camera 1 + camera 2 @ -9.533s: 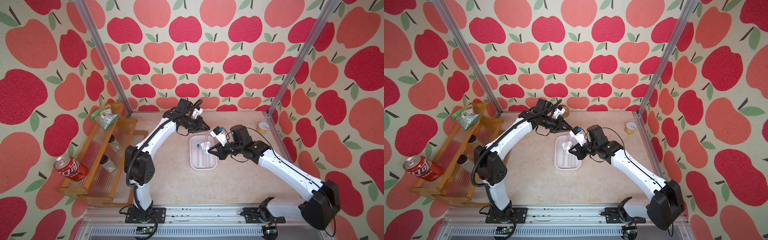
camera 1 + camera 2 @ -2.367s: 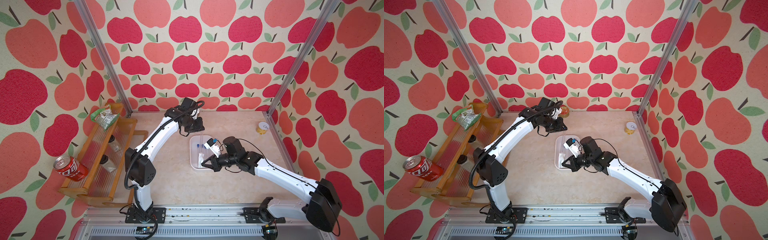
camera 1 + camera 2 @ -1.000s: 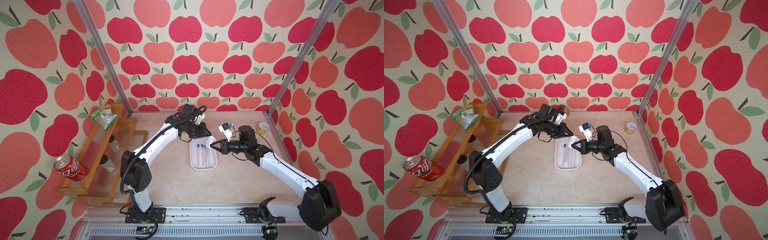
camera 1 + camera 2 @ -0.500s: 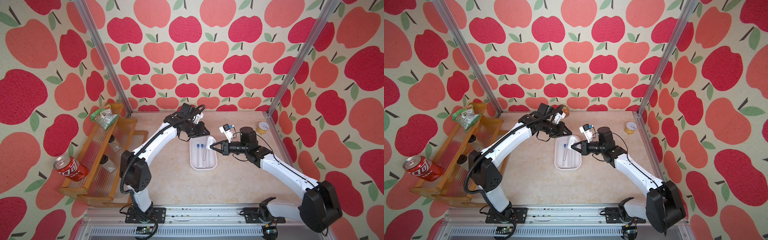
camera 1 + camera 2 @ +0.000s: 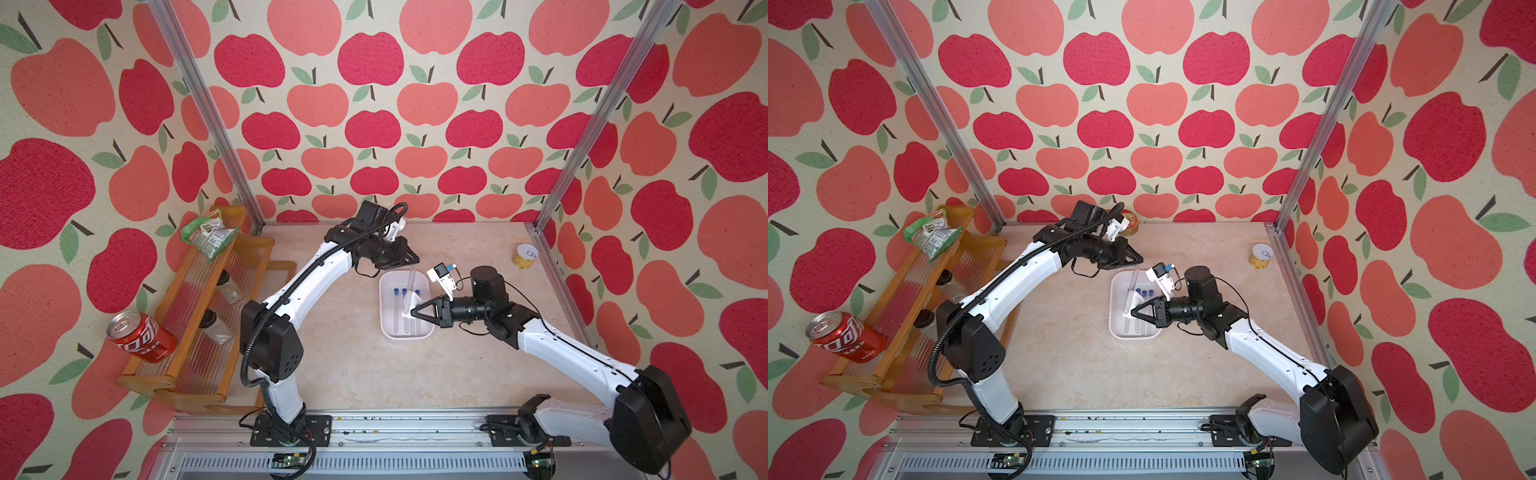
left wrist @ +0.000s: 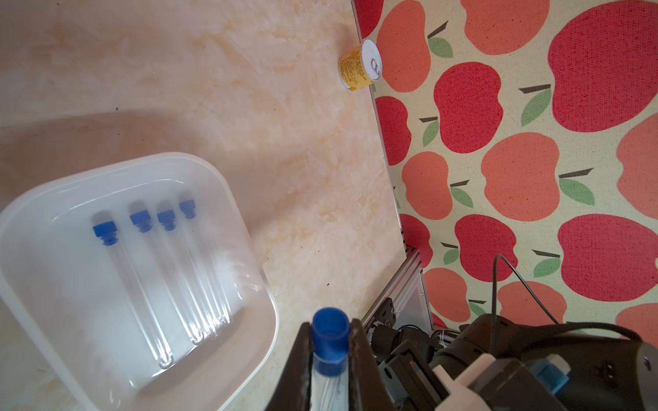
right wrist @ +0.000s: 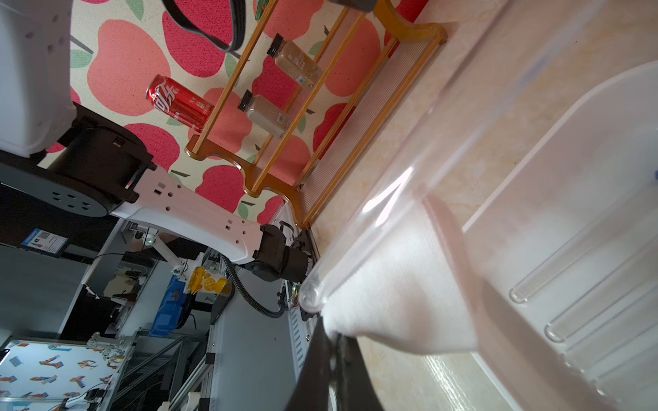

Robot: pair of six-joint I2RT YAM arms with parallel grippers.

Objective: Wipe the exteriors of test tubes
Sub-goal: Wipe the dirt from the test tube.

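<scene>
The cloth at the rounded end point(image 7: 404, 284) stands in the test tube's way into the tray point(image 5: 389, 317), so the robot's right gripper should move back before its left gripper lowers the tube.
My left gripper point(image 6: 330, 325) is shut on the blue-capped end of one clear test tube point(image 5: 409, 291), held slanting above the white tray point(image 5: 386, 307). In both top views the left gripper point(image 5: 1140, 261) is at the tray's far edge. My right gripper point(image 7: 333, 338) is shut on a white cloth point(image 7: 398, 284). The cloth lies against the held tube point(image 7: 409, 178) near its rounded end. The right gripper point(image 5: 412, 311) reaches in from the tray's right side. Several more capped test tubes point(image 6: 142, 277) lie side by side in the tray point(image 6: 228, 185).
A wooden rack point(image 5: 199, 316) stands at the left, with two dark-lidded jars point(image 5: 228, 286), a green packet point(image 5: 210, 235) and a red cola can point(image 5: 141, 336). A small yellow can point(image 5: 524, 255) sits at the right wall. Another tin point(image 5: 1127, 218) stands behind the left arm.
My right gripper has slid the cloth a little along the held tube toward its rounded end, nearer the front. The left gripper has kept the tube almost still.
</scene>
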